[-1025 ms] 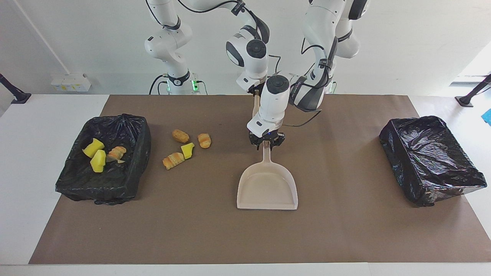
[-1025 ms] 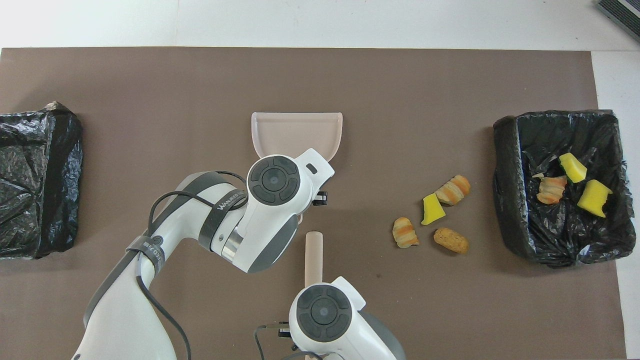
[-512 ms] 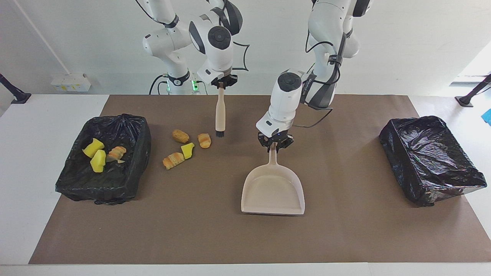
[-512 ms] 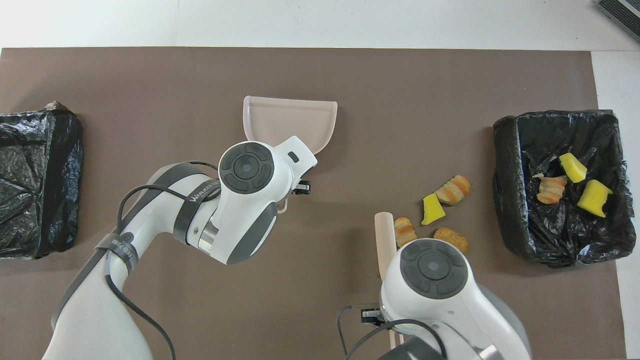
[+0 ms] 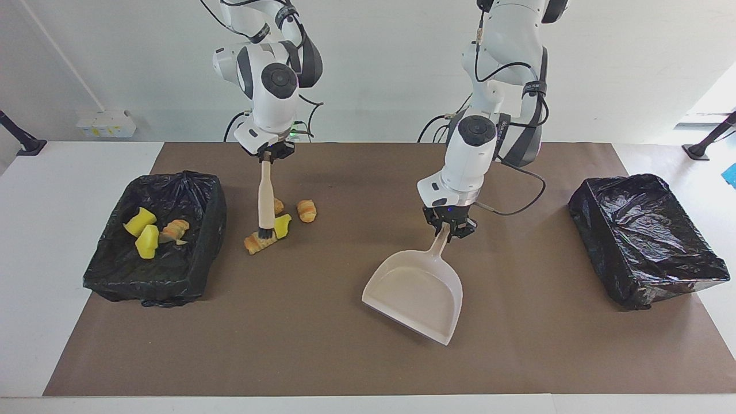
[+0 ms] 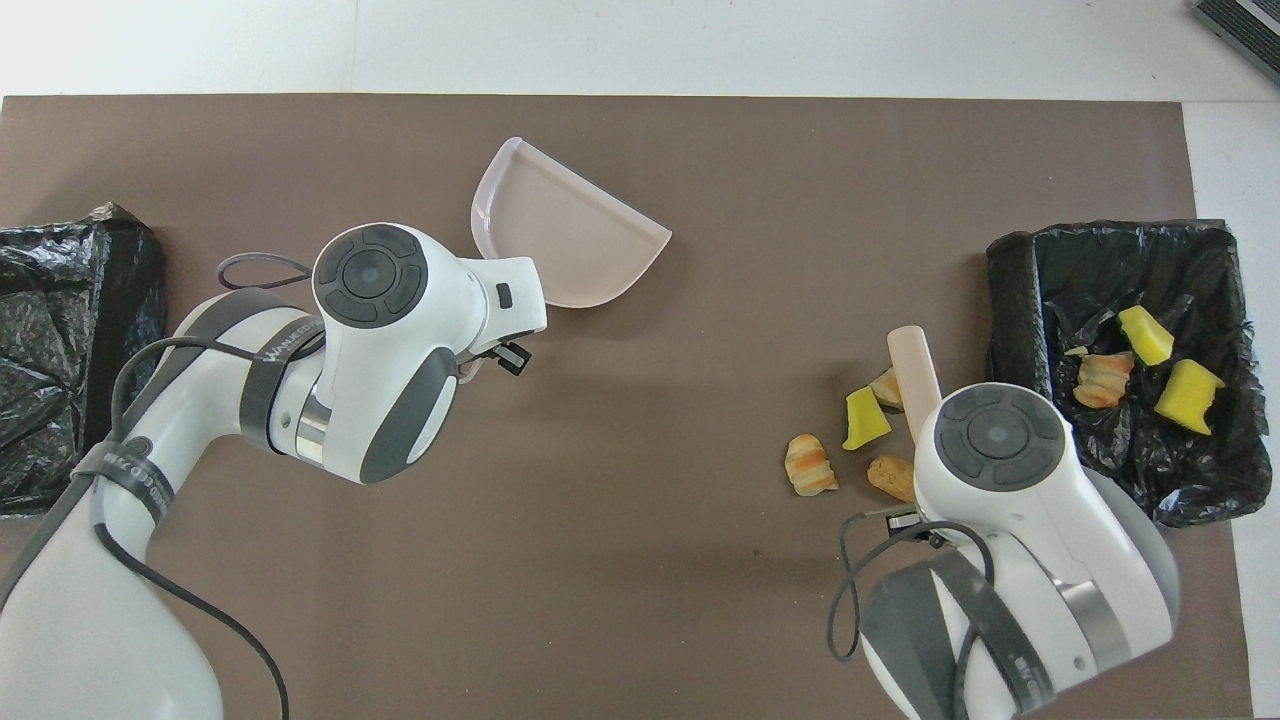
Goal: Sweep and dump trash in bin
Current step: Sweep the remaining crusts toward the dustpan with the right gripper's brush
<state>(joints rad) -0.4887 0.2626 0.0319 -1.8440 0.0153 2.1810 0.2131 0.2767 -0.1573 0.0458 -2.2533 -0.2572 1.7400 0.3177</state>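
The robot's left gripper should swing the dustpan's opening (image 6: 596, 188) around to point at the trash pieces, since it slants away from them, while the robot's right gripper sweeps from the bin's side (image 6: 956, 362).
Several trash (image 5: 306, 210) pieces lie on the brown mat beside the black-lined bin (image 5: 211, 214), and a few more trash (image 6: 1189, 389) pieces rest inside the bin (image 6: 1012, 330). My right gripper (image 5: 268, 154) is shut on the top of a beige brush (image 5: 265, 198), whose dark bristles stand at a striped piece (image 5: 257, 242). In the overhead view the brush (image 6: 911, 362) partly covers one piece. My left gripper (image 5: 448, 227) is shut on the handle of the beige dustpan (image 5: 417, 293), mid-table. The dustpan (image 6: 560, 235) is turned, its mouth facing away from the robots and toward the right arm's end.
A second black-lined bin (image 5: 647, 236) sits at the left arm's end of the table, with nothing showing inside. The brown mat (image 5: 322, 356) covers most of the white table. The left arm's cable (image 5: 517, 201) hangs near the dustpan handle.
The right arm carried the brush from mid-table to the loose trash beside the bin. The left arm shifted the dustpan toward its own end and turned it.
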